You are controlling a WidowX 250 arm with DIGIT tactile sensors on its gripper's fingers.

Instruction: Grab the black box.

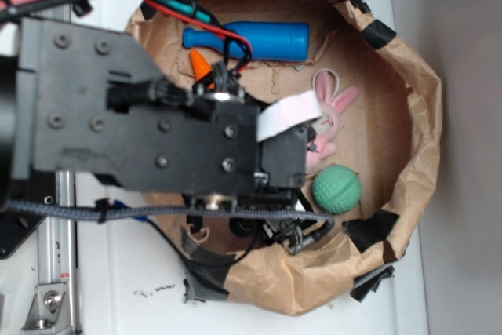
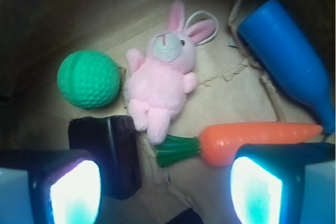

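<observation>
I should keep lowering my gripper toward the black box until it is between both fingers, since the black box's long sides [image 2: 135, 156] face my open fingers.
In the wrist view the black box [image 2: 111, 150] is a glossy dark cube on the brown paper floor, just inside my left finger [image 2: 73, 190] and below the green ball [image 2: 88, 78]. My gripper [image 2: 165, 192] is open, its two lit pads wide apart, with the box's right part between them and bare paper in the middle. The right finger [image 2: 260, 190] sits over the lower edge of the orange carrot's middle [image 2: 252, 139]. In the exterior view the arm [image 1: 157, 127] hangs over the paper bowl and hides the box.
A pink plush rabbit [image 2: 160, 77] lies against the box's top corner, touching the carrot's green stem [image 2: 176, 150]. A blue bottle [image 2: 291, 59] lies at the right. The crumpled paper wall [image 1: 416, 76] with black tape patches rings everything.
</observation>
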